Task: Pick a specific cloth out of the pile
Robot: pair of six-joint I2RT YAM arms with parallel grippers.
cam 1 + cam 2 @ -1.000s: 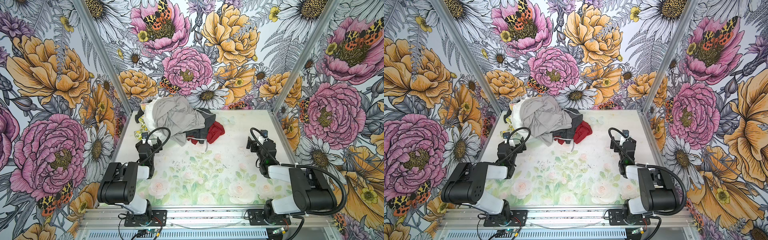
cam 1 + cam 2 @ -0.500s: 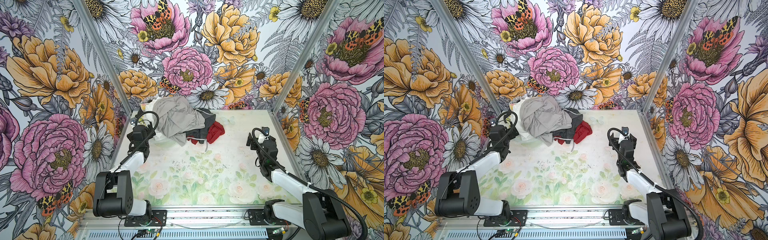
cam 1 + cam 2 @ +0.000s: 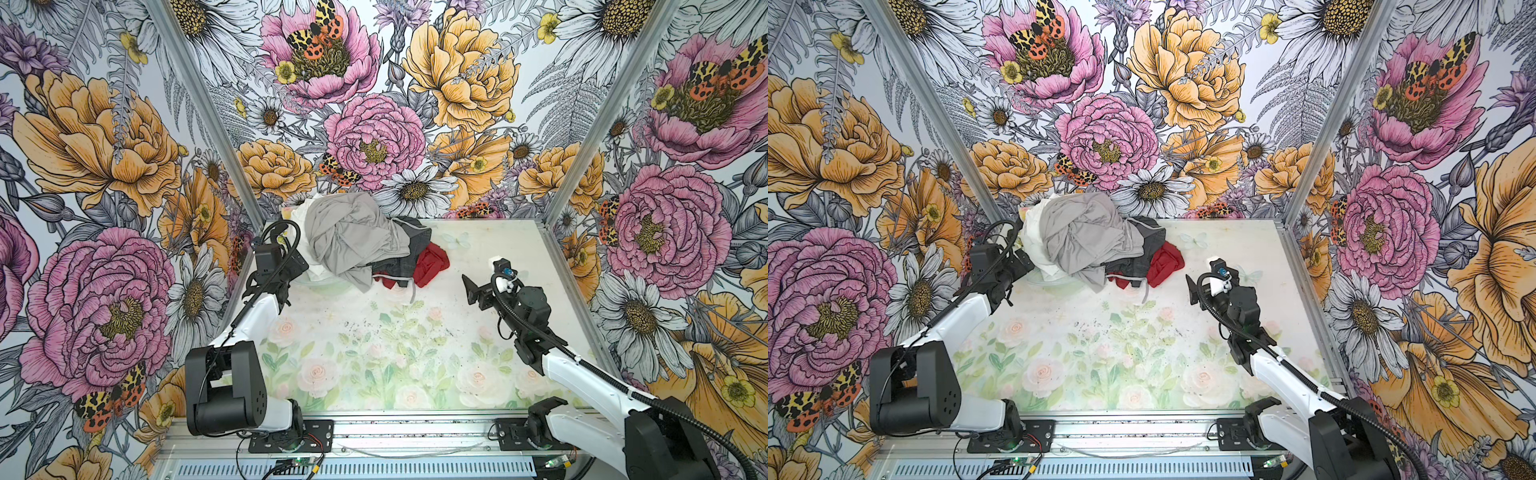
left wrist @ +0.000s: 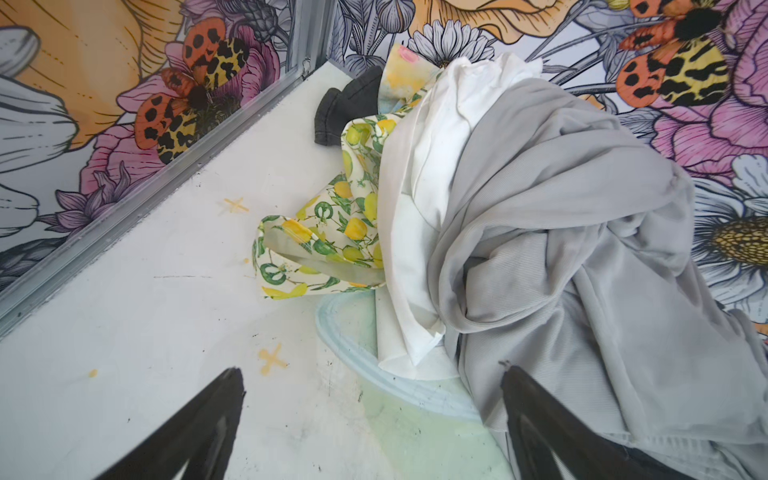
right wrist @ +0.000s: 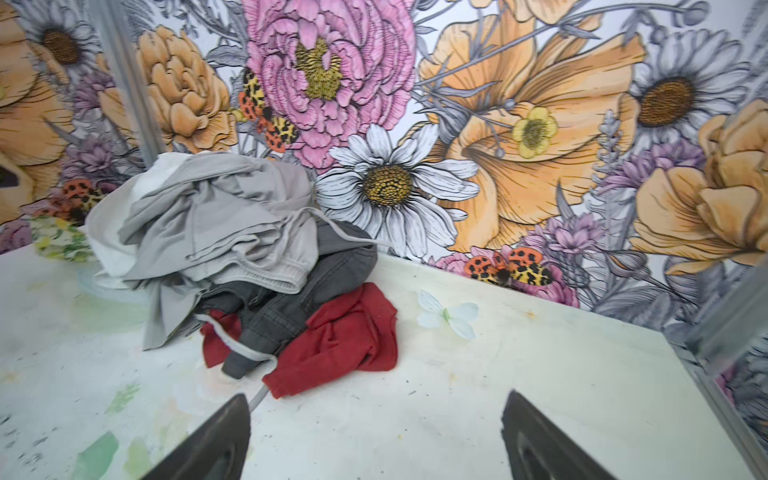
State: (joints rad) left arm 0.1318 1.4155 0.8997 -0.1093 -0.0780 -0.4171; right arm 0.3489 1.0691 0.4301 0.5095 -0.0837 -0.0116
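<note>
The white cloth is covered by the light grey garment on my right gripper's side, so my left gripper should pinch the part of the white cloth next to the lemon-print piece and lift it.
The pile lies at the table's back left corner. The cloth, plain white, is wedged between a lemon-print piece and a light grey garment draped over it; in a top view only a strip of the cloth shows at the pile's left side. My left gripper is open at the pile's left edge, with bare table between its fingers and the cloth's lower corner just ahead. One finger hovers over the grey garment. My right gripper is open and empty, short of a red garment.
A dark grey garment with a pale drawstring lies under the light grey one. Metal frame posts and flower-printed walls close in the table on three sides. A front rail carries both arm bases.
Both arms have unfolded from near the front rail. The left gripper reached back to the pile's left edge; the right gripper advanced and turned toward the pile's red end.
</note>
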